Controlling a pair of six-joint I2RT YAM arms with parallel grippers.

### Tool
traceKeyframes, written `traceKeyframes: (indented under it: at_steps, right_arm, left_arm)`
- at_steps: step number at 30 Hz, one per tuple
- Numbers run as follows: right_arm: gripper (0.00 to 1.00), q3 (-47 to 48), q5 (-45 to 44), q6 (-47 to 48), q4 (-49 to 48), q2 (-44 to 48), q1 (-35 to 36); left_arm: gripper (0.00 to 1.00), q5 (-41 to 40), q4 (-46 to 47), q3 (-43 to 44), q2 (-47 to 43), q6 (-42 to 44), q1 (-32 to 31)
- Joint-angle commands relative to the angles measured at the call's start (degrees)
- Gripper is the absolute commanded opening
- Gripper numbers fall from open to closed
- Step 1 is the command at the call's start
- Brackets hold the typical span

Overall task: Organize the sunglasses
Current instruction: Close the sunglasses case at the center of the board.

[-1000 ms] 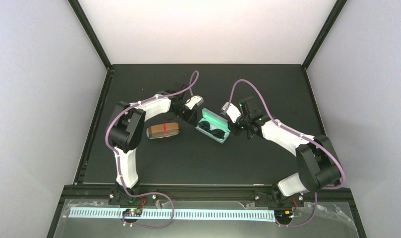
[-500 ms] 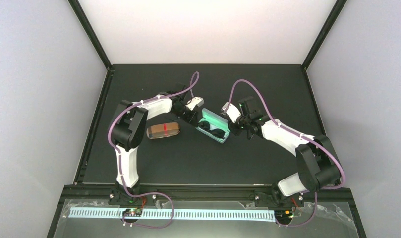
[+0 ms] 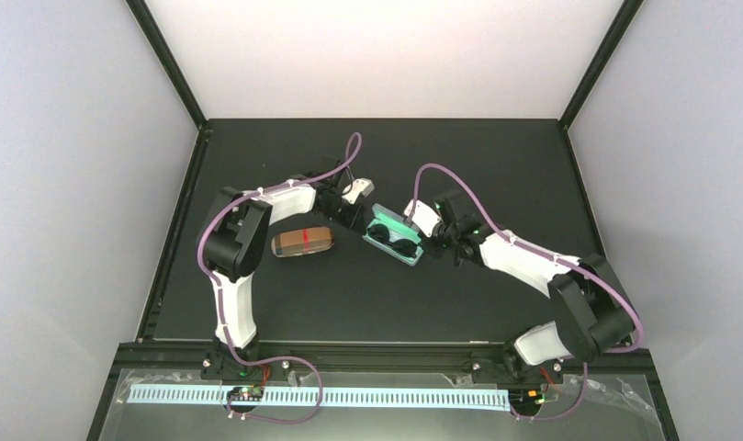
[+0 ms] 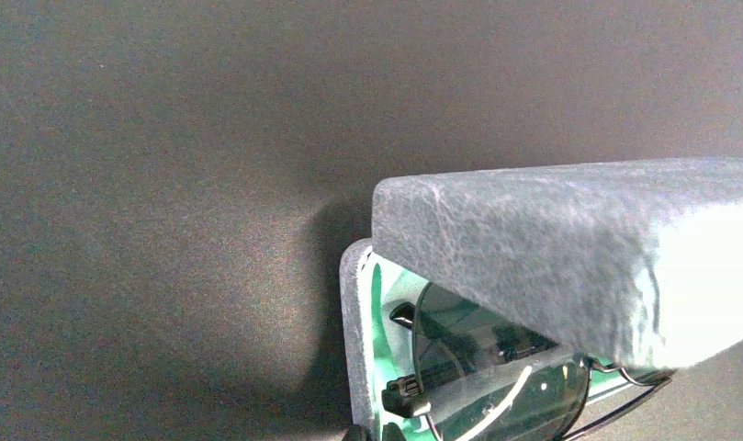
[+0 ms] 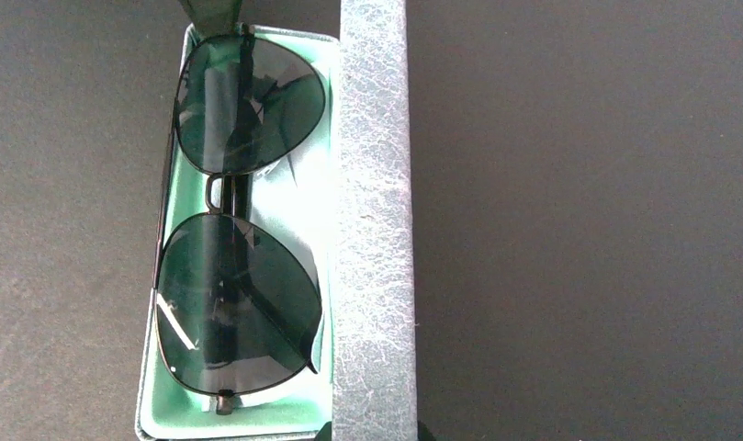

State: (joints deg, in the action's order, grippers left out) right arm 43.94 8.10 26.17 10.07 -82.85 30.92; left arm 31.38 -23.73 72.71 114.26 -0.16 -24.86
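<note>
I should keep my right gripper shut on the lid's edge and swing the lid down over the sunglasses (image 5: 237, 276) next, because it straddles the raised lid's edge (image 5: 375, 395) with the end of one finger inside.
The black sunglasses (image 3: 392, 241) lie folded, lenses up, in the green lining of an open blue-grey case (image 3: 413, 258). In the right wrist view the sunglasses (image 5: 239, 230) lie left of the raised lid (image 5: 375, 230), seen edge-on. My right gripper (image 3: 434, 235) (image 5: 372, 430) is shut on that lid's near end, a fingertip on each side. My left gripper (image 3: 355, 217) (image 4: 369, 432) pinches the case's end wall (image 4: 356, 349). There the lid (image 4: 551, 239) hangs over the sunglasses (image 4: 496, 377). The reddish-brown pair is not in view.
A closed tan case (image 3: 304, 242) with a red streak on its top lies on the black table left of the blue-grey case, close under my left arm. Black frame posts stand at the table's back corners.
My right gripper has stayed at the case's right end, and the lid was already raised. My left gripper has stayed at the case's left end.
</note>
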Motion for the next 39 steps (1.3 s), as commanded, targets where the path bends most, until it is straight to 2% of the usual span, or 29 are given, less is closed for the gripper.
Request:
traceKeyframes:
  at_steps: [1, 7, 19, 31, 39]
  right_arm:
    - [0.06, -2.6, -1.6, 4.2, -2.5, 0.5, 4.6]
    - [0.07, -5.4, -6.3, 6.8, -4.7, 0.0, 10.2]
    - [0.17, -6.5, -9.7, 7.3, -5.5, -2.5, 16.0]
    - [0.24, -6.2, -11.9, 8.8, -4.0, -4.9, 19.8]
    - [0.33, -4.0, -11.0, 7.4, -1.7, -4.4, 19.8]
  left_arm:
    - [0.01, 0.5, 1.3, -2.6, 0.2, -2.1, -0.7]
    - [0.02, 1.5, 3.0, -4.2, 0.1, -3.9, -0.9]
    - [0.02, 2.3, 5.8, -6.8, -0.3, -6.5, -1.0]
    - [0.02, 2.8, 7.5, -8.1, -0.6, -8.0, -1.3]
    - [0.02, 1.8, 8.0, -9.0, -1.9, -7.7, -1.2]
